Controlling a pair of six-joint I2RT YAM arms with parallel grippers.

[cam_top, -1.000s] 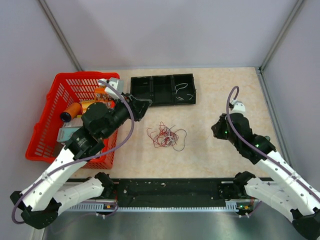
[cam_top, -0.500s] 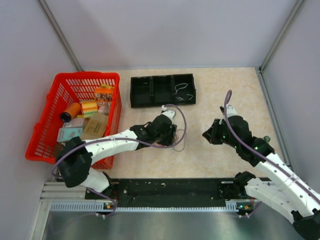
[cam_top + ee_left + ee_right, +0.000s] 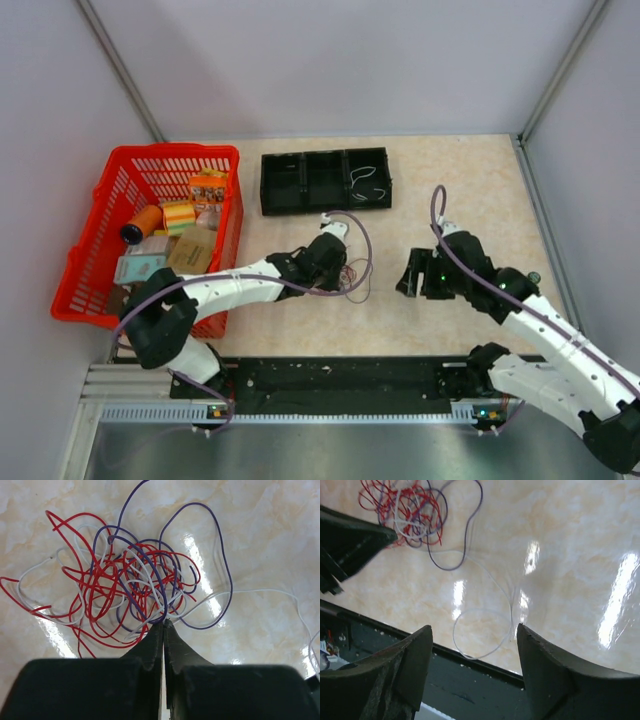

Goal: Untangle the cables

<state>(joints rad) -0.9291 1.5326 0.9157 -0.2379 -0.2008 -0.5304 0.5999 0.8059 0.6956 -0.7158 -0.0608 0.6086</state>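
The purple cable (image 3: 466, 532) will slip free and stay curled when I pull it, because a loose purple loop (image 3: 451, 569) curves out beyond the red cables.
The cables (image 3: 125, 580) are a tangle of thin red, white and purple strands on the marble table. In the top view the cables (image 3: 353, 284) are partly hidden under my left gripper (image 3: 338, 270). In the left wrist view the left gripper (image 3: 164, 623) is shut, with a purple and a white strand pinched at its tips on the near edge of the tangle. My right gripper (image 3: 408, 277) hangs to the right of the tangle. The right gripper (image 3: 475, 636) is open over a loose white loop (image 3: 482, 632). The cables (image 3: 410, 510) lie beyond it.
A red basket (image 3: 95, 235) with boxes and an orange roll stands at the left. A black compartment tray (image 3: 325, 180) at the back holds white wires in its right cell. A black rail (image 3: 340, 375) runs along the near table edge.
My left arm swung from the basket to the tangle, and its gripper closed on strands at the tangle's edge. My right gripper moved left towards the tangle and opened.
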